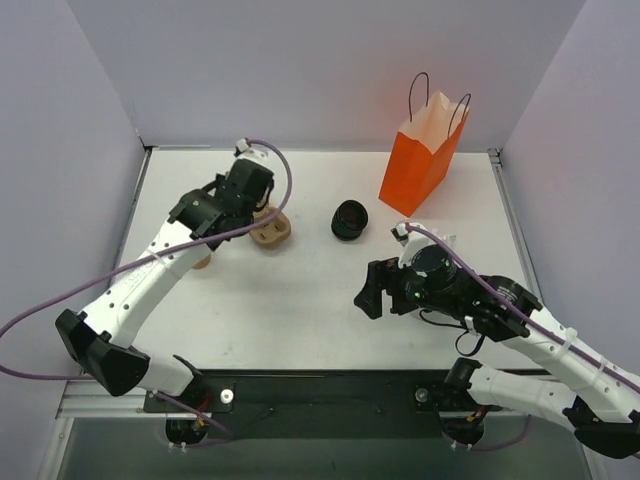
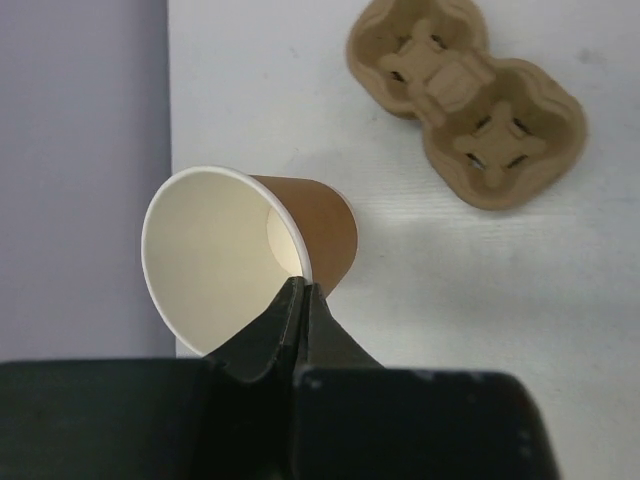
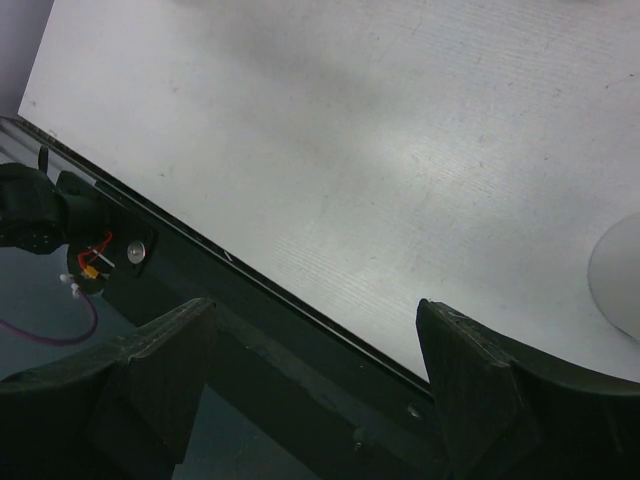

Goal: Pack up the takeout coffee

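The paper cup's rim [image 2: 304, 255] is in my left gripper and the cup's base is free. I keep carrying the cup to the clear space [image 1: 293, 297] by the carrier until it stands.
The takeout coffee's tan-brown paper cup [image 2: 325, 225] has a white inside and no lid on it. It hangs tilted near the table's left edge. My left gripper [image 2: 300, 290] is shut on its rim, one finger inside and one outside. In the top view only a bit of the cup [image 1: 203, 262] shows from under the left arm, and the left gripper [image 1: 212, 250] is mostly hidden. A stack of black lids [image 1: 349, 219] stands mid-table. My right gripper [image 1: 372, 290] is open and empty, and in its wrist view [image 3: 315, 310] it hangs over the table's near edge.
A brown pulp two-cup carrier [image 1: 270, 232] lies just right of the left wrist and shows in the left wrist view [image 2: 470, 95]. An orange paper bag [image 1: 424, 155] with black handles stands open at the back right. A pale round shape [image 3: 622, 290] sits at the right wrist view's edge.
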Available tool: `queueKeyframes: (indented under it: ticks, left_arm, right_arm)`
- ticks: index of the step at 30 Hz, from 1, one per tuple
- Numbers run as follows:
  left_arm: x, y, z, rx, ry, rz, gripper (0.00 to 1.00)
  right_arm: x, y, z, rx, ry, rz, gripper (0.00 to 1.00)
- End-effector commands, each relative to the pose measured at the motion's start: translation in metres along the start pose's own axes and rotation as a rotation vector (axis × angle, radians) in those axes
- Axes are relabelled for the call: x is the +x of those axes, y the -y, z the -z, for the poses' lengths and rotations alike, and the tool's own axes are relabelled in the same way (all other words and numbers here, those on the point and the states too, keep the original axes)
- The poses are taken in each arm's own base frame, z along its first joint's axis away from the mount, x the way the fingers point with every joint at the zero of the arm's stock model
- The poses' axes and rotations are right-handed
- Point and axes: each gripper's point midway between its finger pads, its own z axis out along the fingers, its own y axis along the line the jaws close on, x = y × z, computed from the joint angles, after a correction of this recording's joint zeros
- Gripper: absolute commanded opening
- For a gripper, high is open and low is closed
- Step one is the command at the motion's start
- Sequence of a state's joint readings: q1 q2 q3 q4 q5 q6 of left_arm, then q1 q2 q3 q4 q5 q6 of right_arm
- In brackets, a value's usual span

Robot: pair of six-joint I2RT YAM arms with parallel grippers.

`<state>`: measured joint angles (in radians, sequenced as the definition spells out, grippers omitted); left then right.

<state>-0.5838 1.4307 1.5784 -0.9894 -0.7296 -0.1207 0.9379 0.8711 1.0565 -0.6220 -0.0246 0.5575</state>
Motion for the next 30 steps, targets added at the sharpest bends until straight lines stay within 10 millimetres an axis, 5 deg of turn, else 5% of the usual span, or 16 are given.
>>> queueKeyframes:
  ticks: [1,7,15,21,30]
  left_arm:
    - [0.026,0.039,0.048,0.121,0.011,-0.032,0.00]
    - [0.073,0.114,0.083,0.255,0.006,-0.091,0.00]
    - [0.111,0.198,0.085,0.274,-0.021,-0.198,0.00]
    - [0.129,0.240,0.080,0.250,-0.037,-0.269,0.00]
    - [0.143,0.257,0.075,0.240,-0.042,-0.279,0.06]
  right_arm:
    - [-0.021,-0.005,0.017,-0.017,0.106,-0.054,0.83]
    - [-0.019,-0.001,0.027,-0.028,0.141,-0.086,0.83]
    - [-0.013,0.005,0.032,-0.029,0.161,-0.116,0.83]
    - [-0.010,0.006,0.035,-0.033,0.161,-0.126,0.83]
    - [-0.011,0.010,0.042,-0.024,0.185,-0.137,0.83]
